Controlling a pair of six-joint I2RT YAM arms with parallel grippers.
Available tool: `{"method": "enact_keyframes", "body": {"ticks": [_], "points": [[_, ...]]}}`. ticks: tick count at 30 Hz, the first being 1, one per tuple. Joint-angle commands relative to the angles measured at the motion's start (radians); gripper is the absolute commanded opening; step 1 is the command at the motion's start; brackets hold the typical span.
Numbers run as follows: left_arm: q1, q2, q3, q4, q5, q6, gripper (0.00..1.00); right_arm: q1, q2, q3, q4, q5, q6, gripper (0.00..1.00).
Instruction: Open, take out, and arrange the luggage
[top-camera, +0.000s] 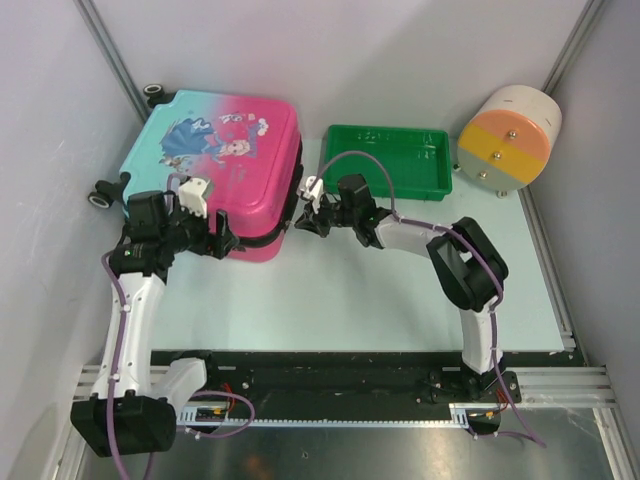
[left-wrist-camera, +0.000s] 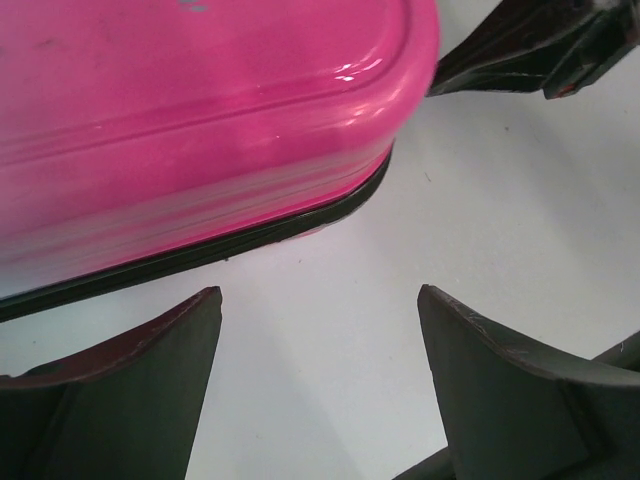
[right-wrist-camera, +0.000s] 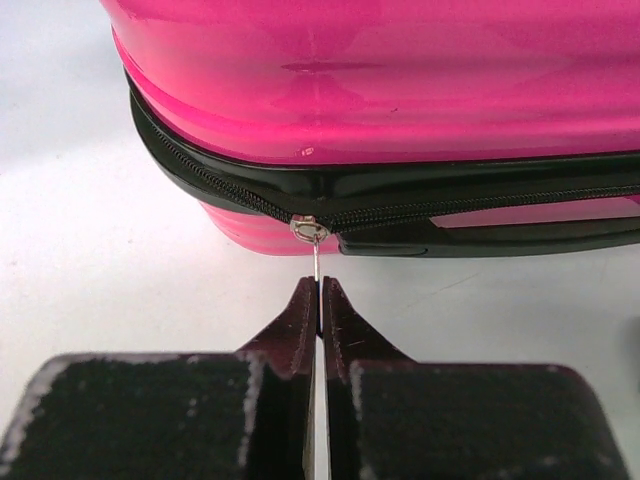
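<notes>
The zipper slider (right-wrist-camera: 309, 229) is next to the suitcase's near corner, where the zipper band curves, so the robot's right gripper should swing the pull around that corner and draw it along the suitcase's front edge (left-wrist-camera: 210, 253).
The luggage (top-camera: 215, 150), a pink-to-teal hard-shell suitcase with cartoon prints, lies flat and closed at the back left of the table. My right gripper (top-camera: 305, 215) is at its near right corner. In the right wrist view the right gripper (right-wrist-camera: 320, 283) is shut on the thin metal zipper pull (right-wrist-camera: 316, 262), which hangs from the slider on the black zipper band below the pink shell (right-wrist-camera: 380, 80). My left gripper (top-camera: 225, 240) stands open beside the front pink edge (left-wrist-camera: 200, 120). Nothing lies between the left gripper (left-wrist-camera: 320, 292) fingers, only white table.
A green plastic tray (top-camera: 385, 130) sits right of the suitcase at the back. A white-and-orange cylinder (top-camera: 507, 140) lies at the back right. Grey walls and metal frame posts close in both sides. The suitcase wheels (top-camera: 100, 197) point toward the left wall.
</notes>
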Motion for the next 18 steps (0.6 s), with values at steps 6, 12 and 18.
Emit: {"method": "enact_keyframes", "body": {"ticks": [6, 12, 18], "points": [[0.092, 0.021, 0.065, 0.008, 0.035, -0.048, 0.84, -0.188, -0.067, -0.038, -0.207, 0.211, -0.214, 0.0], [0.109, 0.013, 0.066, 0.006, 0.021, -0.033, 0.85, -0.226, -0.083, -0.038, -0.26, 0.2, -0.282, 0.0], [0.164, 0.038, 0.112, -0.018, -0.02, 0.022, 0.88, -0.23, -0.103, -0.038, -0.291, 0.117, -0.284, 0.0]]}}
